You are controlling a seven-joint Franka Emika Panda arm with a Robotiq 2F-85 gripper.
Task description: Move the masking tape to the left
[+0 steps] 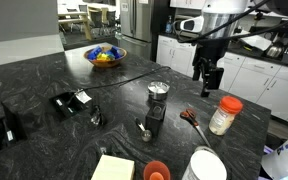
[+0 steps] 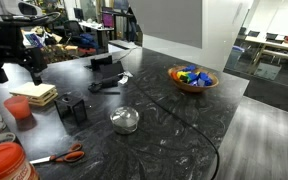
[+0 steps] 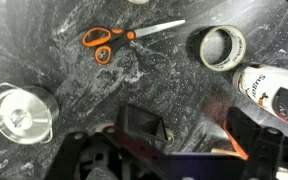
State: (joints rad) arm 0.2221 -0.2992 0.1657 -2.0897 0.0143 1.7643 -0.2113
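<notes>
The robot's open gripper is off from the masking tape, which lies next to the white bottle (image 3: pixel 241 72), so the gripper should move over and grab the tape's rim (image 3: pixel 195 46) closest to the scissors.
The masking tape (image 3: pixel 219 47) is a pale roll lying flat on the black marble counter, in the upper right of the wrist view. It lies between orange-handled scissors (image 3: pixel 104 42) and a white bottle (image 3: pixel 274 95). I can partly make the tape out in the second exterior view. My gripper (image 3: pixel 196 130) is open and empty, its two fingers at the bottom of the wrist view, well short of the tape. In both exterior views the gripper (image 1: pixel 206 76) (image 2: pixel 17 68) hangs above the counter.
A round metal tin (image 3: pixel 22 112) (image 1: pixel 158 91) (image 2: pixel 124 120) stands nearby. The orange-lidded bottle (image 1: pixel 224 114), scissors (image 1: pixel 191 118), a bowl of coloured items (image 1: pixel 104 56) (image 2: pixel 192 77), a small slatted wooden stack (image 2: pixel 34 95), an orange cup (image 1: pixel 156 171) and black boxes (image 1: pixel 69 101) also sit on the counter.
</notes>
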